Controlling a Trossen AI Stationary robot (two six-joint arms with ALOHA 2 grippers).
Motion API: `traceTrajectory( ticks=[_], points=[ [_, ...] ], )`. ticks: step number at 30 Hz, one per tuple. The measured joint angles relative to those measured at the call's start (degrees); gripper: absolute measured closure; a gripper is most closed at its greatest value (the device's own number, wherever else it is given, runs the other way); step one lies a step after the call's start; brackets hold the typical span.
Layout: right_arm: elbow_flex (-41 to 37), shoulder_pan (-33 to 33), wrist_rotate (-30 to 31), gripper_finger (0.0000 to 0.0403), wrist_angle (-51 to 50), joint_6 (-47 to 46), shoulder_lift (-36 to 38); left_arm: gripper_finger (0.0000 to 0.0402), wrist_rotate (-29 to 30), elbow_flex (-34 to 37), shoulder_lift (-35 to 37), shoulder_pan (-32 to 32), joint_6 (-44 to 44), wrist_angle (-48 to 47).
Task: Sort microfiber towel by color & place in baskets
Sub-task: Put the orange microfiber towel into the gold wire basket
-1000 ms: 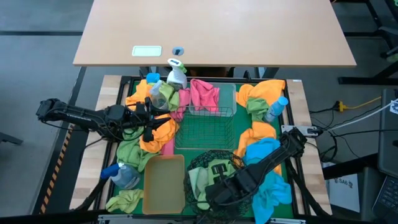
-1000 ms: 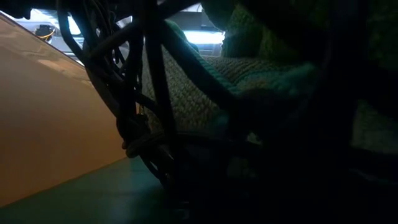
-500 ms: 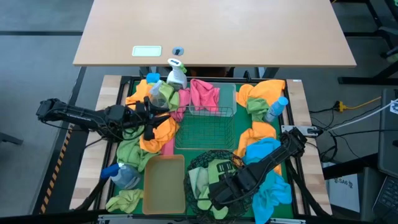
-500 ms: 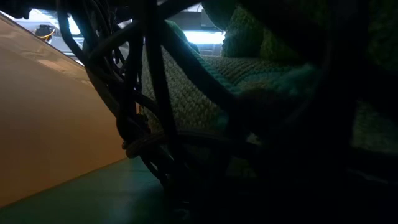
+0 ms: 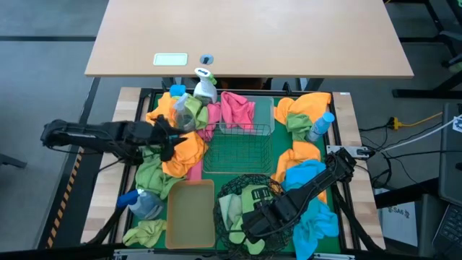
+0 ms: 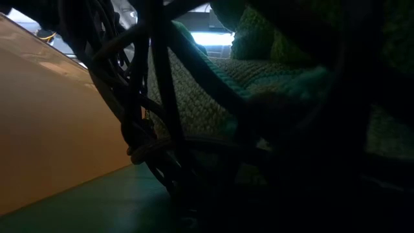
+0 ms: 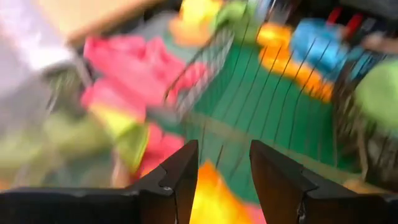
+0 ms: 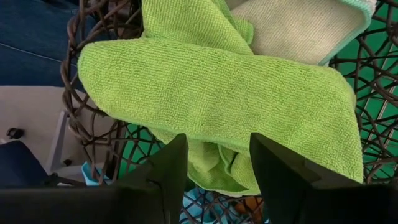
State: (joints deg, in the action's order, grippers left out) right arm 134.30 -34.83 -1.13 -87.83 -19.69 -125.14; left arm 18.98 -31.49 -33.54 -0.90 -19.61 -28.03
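Note:
I should expect to uncover more of a pink towel when I lift the orange towel, as pink cloth (image 5: 195,172) shows from under the orange towel (image 5: 185,153).
My left gripper (image 5: 167,139) (image 7: 224,146) is open at the left edge of an orange towel (image 5: 186,150), and orange cloth (image 7: 208,200) shows between its fingers. My right gripper (image 5: 249,221) (image 8: 217,140) is open just above a green towel (image 8: 217,93). That towel lies in the round black basket (image 5: 238,183), within its rim (image 8: 73,43). A tan bin (image 5: 191,211) stands left of this basket. A pale wire basket (image 5: 237,148) is at the centre. A clear basket (image 5: 266,108) behind it holds a pink towel (image 5: 237,108). My left gripper stands open at the orange towel's left edge, coming level from the table's left. Whether its fingers touch the cloth cannot be told.
Spray bottles stand at the far left (image 5: 204,87), the right (image 5: 321,124) and the near left (image 5: 141,202). Loose towels ring the baskets: orange (image 5: 307,105), blue (image 5: 312,198), green (image 5: 151,177) (image 5: 144,232). A bare wooden table (image 5: 245,36) lies beyond.
My left gripper has drawn back a little toward the table's left edge, staying over the orange towel's left side. The right arm has shifted a little to the right, and the towels outside the black basket have kept still.

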Motion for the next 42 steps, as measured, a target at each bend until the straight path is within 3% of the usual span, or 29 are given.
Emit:
traceTrajectory(
  ticks=[3,10,28,42],
  points=[
    [0.0,-0.02,0.0,0.0231,0.0,0.01,0.0,0.0262,-2.07,-3.37,-0.09,0.84,-2.59,-10.57],
    [0.0,-0.02,0.0,0.0231,0.1,0.02,-0.02,0.0262,-2.98,-3.91,-0.38,1.33,-4.9,-22.65],
    [0.0,-0.02,0.02,0.0231,0.71,0.05,-0.07,0.0262,-6.0,1.56,-3.5,1.31,-5.88,-21.84],
    [0.0,-0.02,0.02,0.0231,0.72,0.06,-0.07,0.0262,-6.47,1.56,-11.91,1.31,-4.06,-19.08]
  ],
)
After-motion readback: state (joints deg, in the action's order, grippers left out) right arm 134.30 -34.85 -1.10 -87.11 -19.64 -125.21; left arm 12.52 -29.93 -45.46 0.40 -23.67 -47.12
